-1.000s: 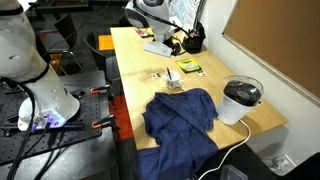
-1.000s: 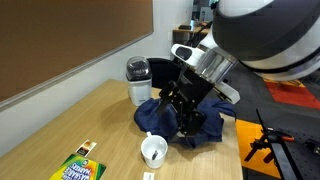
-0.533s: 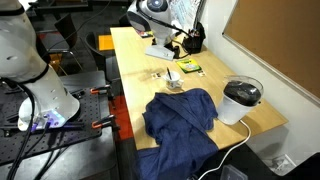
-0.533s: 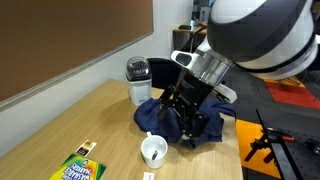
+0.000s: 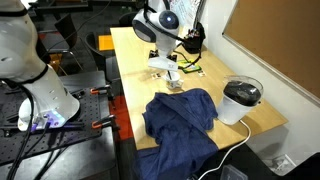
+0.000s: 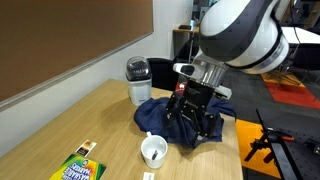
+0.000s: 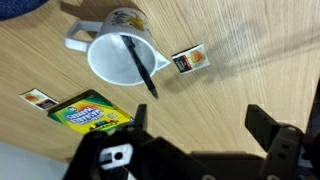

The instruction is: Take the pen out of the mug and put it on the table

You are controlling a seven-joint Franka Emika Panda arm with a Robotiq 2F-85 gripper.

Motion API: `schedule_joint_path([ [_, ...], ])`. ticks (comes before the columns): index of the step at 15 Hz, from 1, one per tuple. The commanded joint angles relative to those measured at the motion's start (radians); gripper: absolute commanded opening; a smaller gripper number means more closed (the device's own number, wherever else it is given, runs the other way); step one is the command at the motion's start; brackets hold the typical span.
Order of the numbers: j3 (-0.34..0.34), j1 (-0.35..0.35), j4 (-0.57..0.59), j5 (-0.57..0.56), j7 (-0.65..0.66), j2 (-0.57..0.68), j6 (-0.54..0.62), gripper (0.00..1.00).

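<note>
The pen's tip (image 7: 153, 92) is off to one side of my gripper's open fingers. Next, I move toward the mug (image 7: 118, 57) and get my fingers on both sides of the pen's tip as I go down.
The small whitish mug (image 7: 108, 58) stands on the light wood table (image 7: 215, 95), with the dark pen (image 7: 138, 65) leaning inside and its tip over the rim. In the wrist view my gripper (image 7: 196, 128) is open and empty, its two black fingers hanging above bare table beside the mug. In both exterior views the gripper (image 5: 166, 68) (image 6: 184, 120) hovers near the mug (image 5: 173, 84) (image 6: 153, 151) without touching it. The pen (image 6: 153, 158) shows as a short dark stick in the mug.
A crumpled blue cloth (image 5: 183, 115) (image 6: 205, 128) lies next to the mug. A white pot with a dark lid (image 5: 241, 100) (image 6: 138, 80) stands beyond it. A crayon box (image 7: 90, 112) (image 6: 78, 168) and small cards (image 7: 190, 60) lie near the mug. A dark desk holder (image 5: 192, 40) stands at the table's far end.
The arm has come a little toward the mug, and the gripper now hangs nearer to it, still off to its side. The mug, pen and cloth have not moved.
</note>
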Motion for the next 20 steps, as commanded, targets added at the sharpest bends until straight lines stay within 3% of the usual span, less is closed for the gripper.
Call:
schedule_joint_path([
  [1,0.008,-0.074,0.045,-0.063,-0.109,0.025,-0.127,1.0],
  [10,0.024,-0.135,0.215,-0.103,-0.3,0.165,-0.286,1.0],
  [20,0.075,-0.136,0.339,-0.088,-0.354,0.32,-0.245,1.0],
])
